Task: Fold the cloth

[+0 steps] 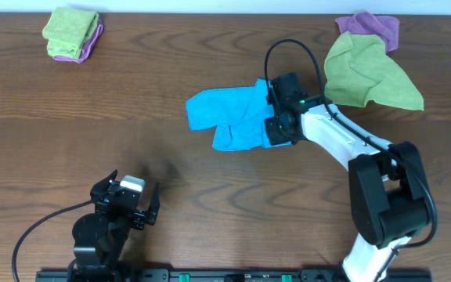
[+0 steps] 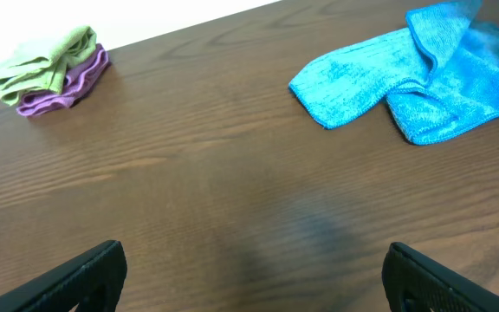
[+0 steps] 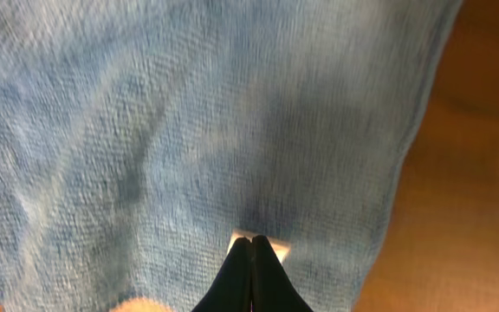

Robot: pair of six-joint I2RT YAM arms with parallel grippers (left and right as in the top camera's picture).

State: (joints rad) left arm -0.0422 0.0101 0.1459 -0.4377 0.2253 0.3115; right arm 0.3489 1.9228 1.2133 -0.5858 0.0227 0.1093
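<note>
The bright blue cloth lies crumpled and doubled over. So my right gripper should first pull the cloth's tagged edge out flat, and then my left gripper should take the other end (image 1: pixel 201 112).
The bright blue cloth (image 1: pixel 229 117) lies crumpled and partly doubled over in the middle of the table. It also shows in the left wrist view (image 2: pixel 405 82) and fills the right wrist view (image 3: pixel 197 121). My right gripper (image 1: pixel 276 125) is at the cloth's right edge, its fingers (image 3: pixel 251 244) shut together on the cloth at its small white tag (image 3: pixel 277 250). My left gripper (image 1: pixel 128 205) is open and empty near the front left, well away from the cloth; its fingertips (image 2: pixel 254 282) sit over bare wood.
A folded lime-green and purple pile (image 1: pixel 72 34) sits at the back left, also in the left wrist view (image 2: pixel 52 71). A loose lime-green cloth (image 1: pixel 366 74) and a purple cloth (image 1: pixel 373 27) lie at the back right, close to the right arm.
</note>
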